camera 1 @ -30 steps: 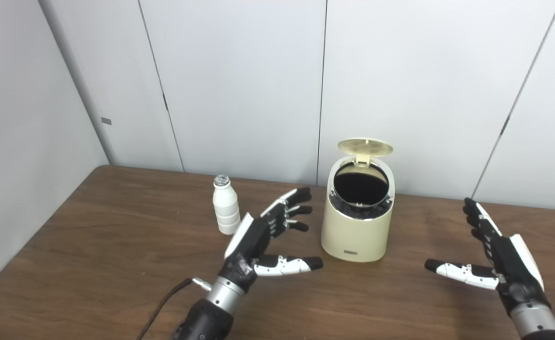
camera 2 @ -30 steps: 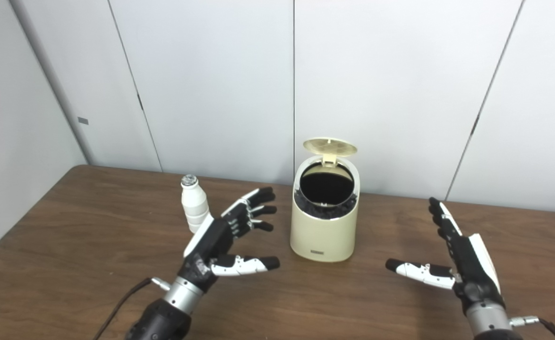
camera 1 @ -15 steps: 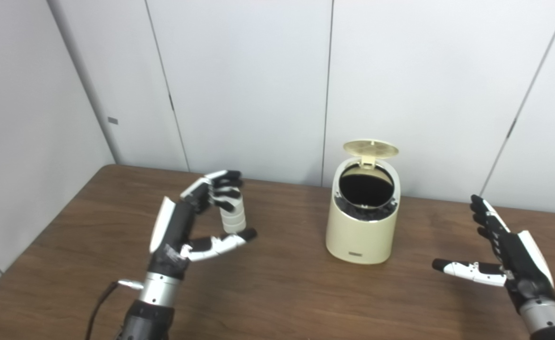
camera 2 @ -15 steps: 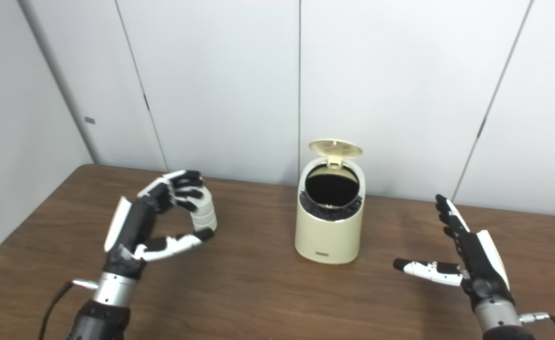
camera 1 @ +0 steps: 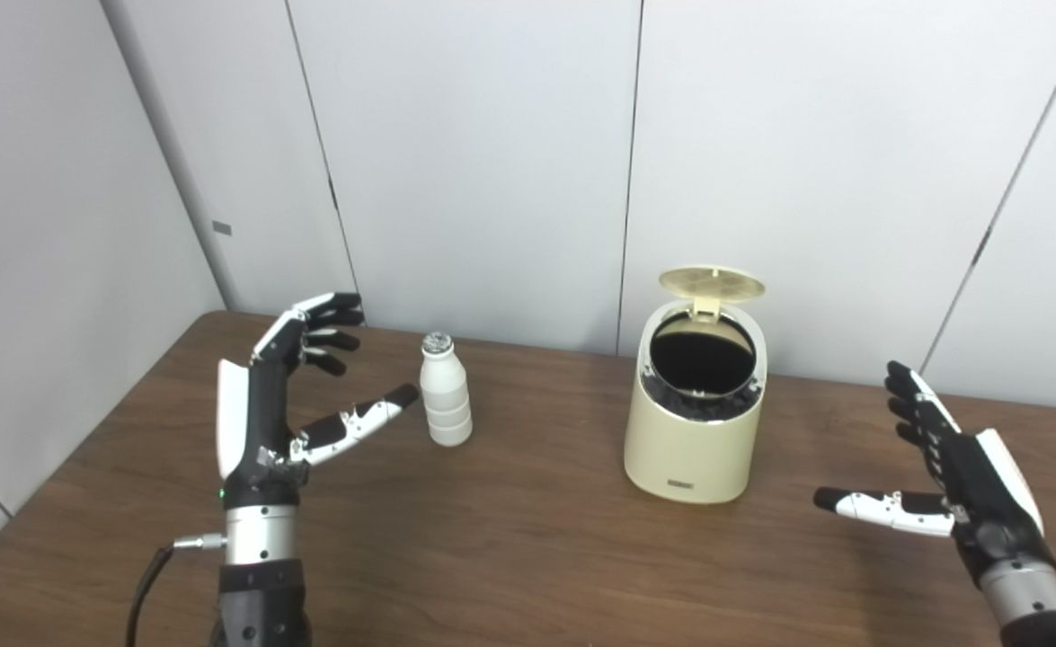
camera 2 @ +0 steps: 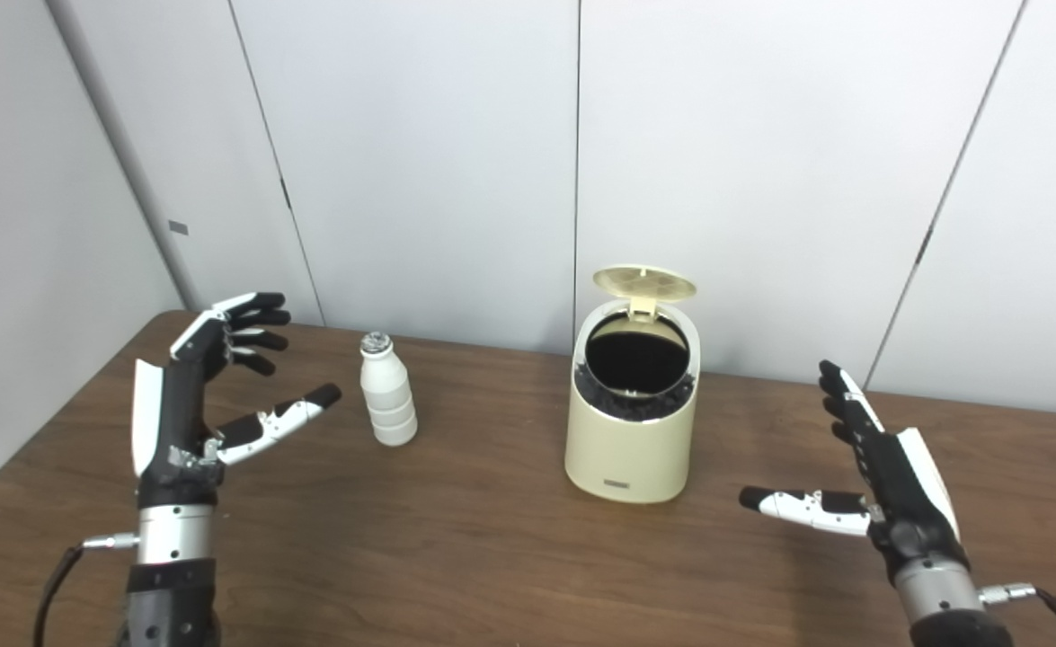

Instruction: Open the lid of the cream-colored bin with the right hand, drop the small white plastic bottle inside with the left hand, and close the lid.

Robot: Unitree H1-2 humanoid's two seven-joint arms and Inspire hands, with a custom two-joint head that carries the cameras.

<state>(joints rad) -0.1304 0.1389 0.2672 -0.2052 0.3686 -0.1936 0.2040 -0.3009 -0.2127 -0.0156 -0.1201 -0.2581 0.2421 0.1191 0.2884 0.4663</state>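
Note:
The bin's opening (camera 1: 703,360) is much wider than the small white plastic bottle (camera 1: 446,395), so I expect the bottle to end up leaning when I drop it inside.
The cream-colored bin (camera 1: 695,440) stands on the brown table, its round lid (camera 1: 712,283) tipped up and open, the dark inside showing. The small white plastic bottle (camera 1: 445,393) stands upright to the bin's left. My left hand (camera 1: 289,404) is open and raised just left of the bottle, its thumb pointing at it without touching. My right hand (camera 1: 950,472) is open and empty, well to the right of the bin, fingers pointing away from me.
The wooden table (camera 1: 510,539) ends at its left edge near my left arm. Grey wall panels (camera 1: 492,162) stand right behind the table. A black cable (camera 1: 146,584) hangs from my left wrist.
My left hand moved from between bottle and bin leftwards, passing in front of the bottle, to its left side; the bottle still stands. The right hand barely moved. The camera shifted slightly.

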